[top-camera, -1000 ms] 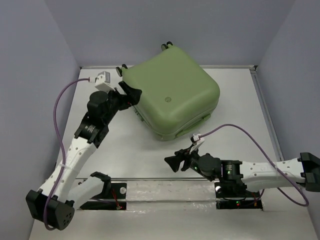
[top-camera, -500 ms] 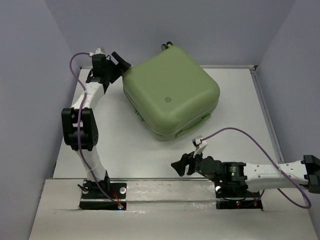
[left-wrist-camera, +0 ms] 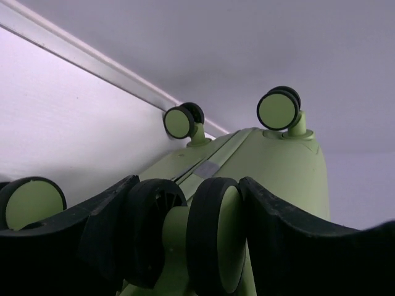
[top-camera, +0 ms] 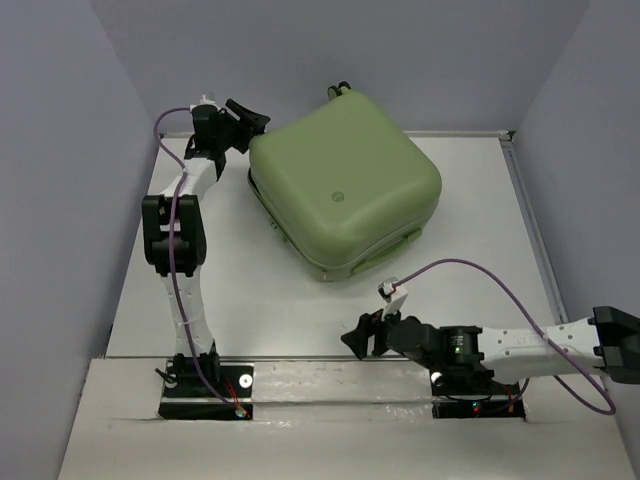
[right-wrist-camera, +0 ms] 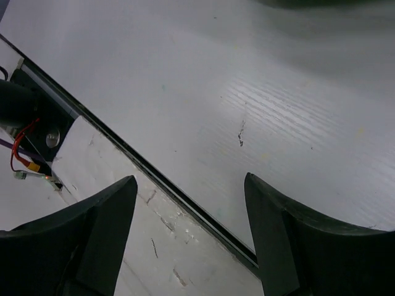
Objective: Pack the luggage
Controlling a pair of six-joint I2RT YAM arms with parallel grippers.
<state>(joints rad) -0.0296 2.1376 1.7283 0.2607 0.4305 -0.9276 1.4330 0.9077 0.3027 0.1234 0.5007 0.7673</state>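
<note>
Next, my left gripper draws the luggage's held wheel [left-wrist-camera: 215,237] closer, as the luggage sits crooked with its near corner [top-camera: 328,267] toward me, while my right gripper braces that corner.
The luggage [top-camera: 345,190] is a closed light olive-green hard-shell suitcase lying flat at the back middle of the table, with a small round logo on top. My left gripper [top-camera: 248,122] is stretched out to its far left corner. In the left wrist view the gripper [left-wrist-camera: 185,209] has one finger on each side of a black-and-green twin wheel [left-wrist-camera: 213,237], pressing against it. My right gripper [top-camera: 358,338] is open and empty, low over the table near the front edge, well short of the luggage. The right wrist view shows only bare table between its fingers [right-wrist-camera: 99,228].
Three more wheels show in the left wrist view: two far ones [left-wrist-camera: 183,121] [left-wrist-camera: 279,108] and one at the left [left-wrist-camera: 31,202]. Grey walls enclose the table on three sides. A metal rail [top-camera: 330,375] with the arm bases runs along the near edge.
My left arm has swung up from the luggage's left side to its far left corner and closed around a wheel. The luggage has shifted slightly. My right gripper has drifted toward the near edge.
</note>
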